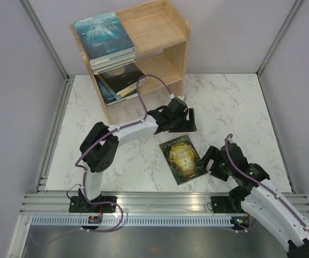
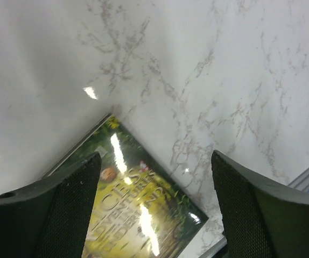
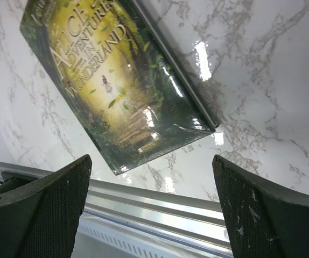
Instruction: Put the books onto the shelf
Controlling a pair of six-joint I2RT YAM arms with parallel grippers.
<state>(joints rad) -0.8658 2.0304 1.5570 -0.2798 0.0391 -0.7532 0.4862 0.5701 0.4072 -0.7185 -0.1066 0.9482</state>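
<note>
Next, my left gripper moves to the long edge (image 1: 169, 164) across from my right gripper before lifting the book, because it is hovering past the slanted green-gold book's far edge (image 1: 174, 140).
One green-gold book (image 1: 183, 158) lies flat on the marble table, cover up; it also shows as a green-gold book (image 2: 135, 209) and a green-gold book (image 3: 114, 80). My left gripper (image 1: 183, 121) hovers open just beyond its far edge, empty, seen as the left gripper (image 2: 154, 207) above the cover. My right gripper (image 1: 204, 161) stands open and empty beside the book's right edge; the right gripper (image 3: 152, 207) looks past the book's near corner. On the wooden shelf (image 1: 173, 37) a stack of books (image 1: 107, 40) lies on the top tier, and more books (image 1: 119, 80) lie on the left part of the lower tier.
The marble table (image 1: 235, 102) is bounded by grey walls left, right and behind. A metal rail (image 1: 160, 201) runs along the near edge, seen as the rail (image 3: 160, 207) in the right wrist view. The shelf stands at the back left.
</note>
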